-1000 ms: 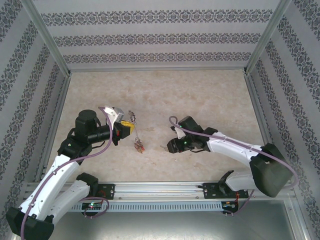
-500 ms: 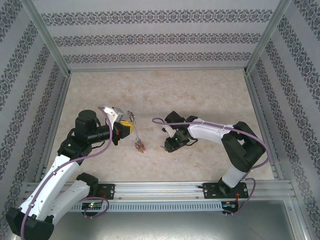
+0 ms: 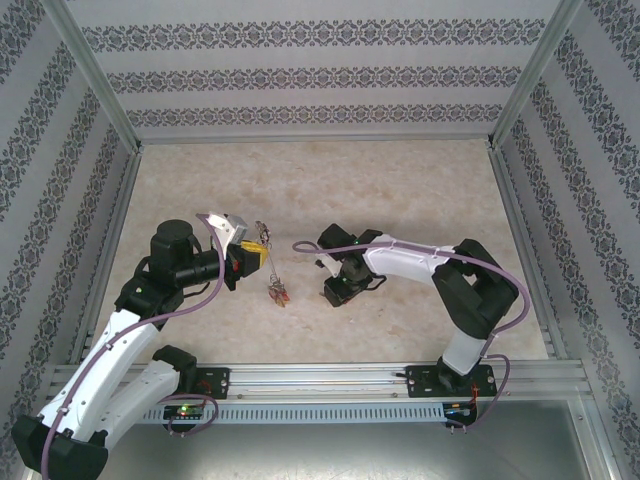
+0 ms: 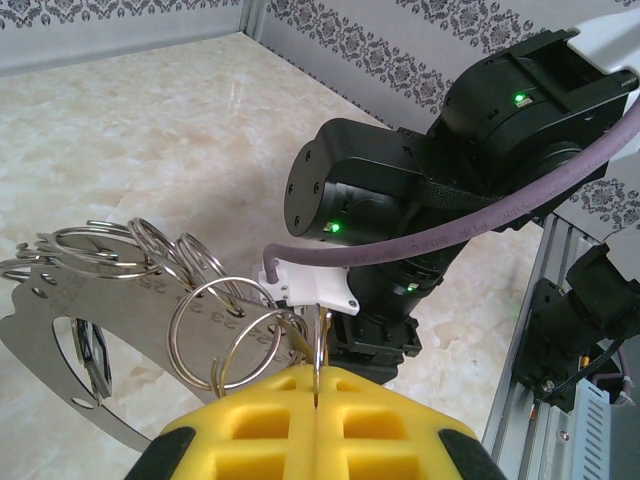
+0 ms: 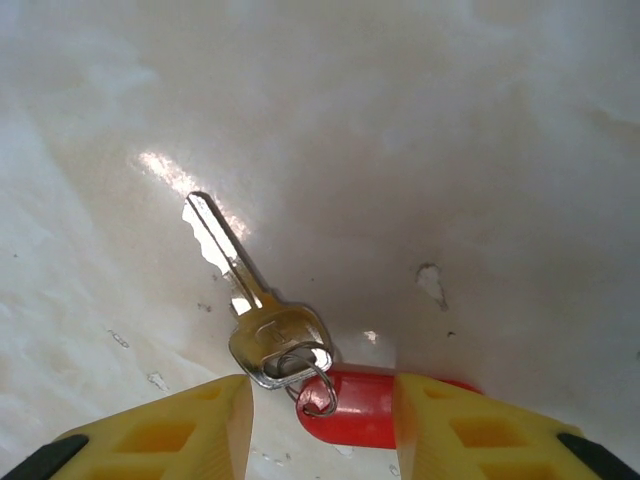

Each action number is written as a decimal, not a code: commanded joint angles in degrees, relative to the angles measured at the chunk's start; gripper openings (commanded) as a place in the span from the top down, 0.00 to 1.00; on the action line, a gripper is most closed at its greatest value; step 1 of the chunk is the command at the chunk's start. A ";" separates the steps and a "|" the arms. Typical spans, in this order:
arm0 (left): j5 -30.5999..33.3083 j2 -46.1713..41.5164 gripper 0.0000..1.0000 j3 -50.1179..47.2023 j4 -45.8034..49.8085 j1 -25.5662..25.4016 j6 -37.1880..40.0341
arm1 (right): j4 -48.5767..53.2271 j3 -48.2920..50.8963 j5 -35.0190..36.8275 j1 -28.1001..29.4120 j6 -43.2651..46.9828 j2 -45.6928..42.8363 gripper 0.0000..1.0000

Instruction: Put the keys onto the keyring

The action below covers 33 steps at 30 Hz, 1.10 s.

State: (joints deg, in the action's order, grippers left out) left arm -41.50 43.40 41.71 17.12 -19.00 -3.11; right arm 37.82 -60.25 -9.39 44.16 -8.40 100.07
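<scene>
My right gripper's open fingers are just above the key's head and the red tag (image 5: 358,412), so next I move over and close narrowly on the small ring (image 5: 322,372) that joins the key and tag.
My left gripper (image 3: 250,258) (image 4: 318,388) is shut on the keyring (image 4: 318,345), whose thin grey wire stands up from between the yellow pads. In the top view the keyring (image 3: 271,262) hangs down from it with a bunch of tagged keys (image 3: 279,292) at its low end. A silver key (image 5: 255,315) with a red tag (image 5: 365,408) lies flat on the table. My right gripper (image 3: 335,291) (image 5: 320,432) is open and low over it. One yellow finger (image 5: 170,435) stands beside the key's head, and the other covers part of the tag.
A flat metal plate with numbered holes (image 4: 60,335) and several split rings (image 4: 215,325) hang beside the left gripper. The right arm's black wrist (image 4: 400,230) stands close in front of it. Patterned walls and metal rails (image 3: 120,180) border the marble table (image 3: 400,190).
The right arm has swung left, bringing its gripper closer to the hanging keyring while its elbow folded up. The left arm and keyring have stayed still.
</scene>
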 commanded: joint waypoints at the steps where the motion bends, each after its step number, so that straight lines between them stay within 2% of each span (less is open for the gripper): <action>1: -0.13 -0.48 1.00 0.18 -3.85 0.49 0.52 | 2.21 -1.53 1.83 0.75 1.46 1.50 0.58; 11: -0.14 -0.58 1.00 0.21 -3.78 0.50 0.65 | 3.54 -2.40 2.03 1.59 2.44 3.50 0.61; 21: 0.10 -0.86 1.00 0.17 -3.59 0.47 0.81 | 4.37 -2.95 2.61 2.18 2.50 4.25 0.78; 33: 0.19 -0.85 1.00 0.17 -3.40 0.52 0.92 | 3.99 -2.55 1.81 2.22 1.73 1.87 0.89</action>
State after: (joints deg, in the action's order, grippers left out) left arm -41.32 43.40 41.71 17.12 -19.00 -3.09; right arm 40.49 -62.92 -7.94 45.82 -6.04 102.89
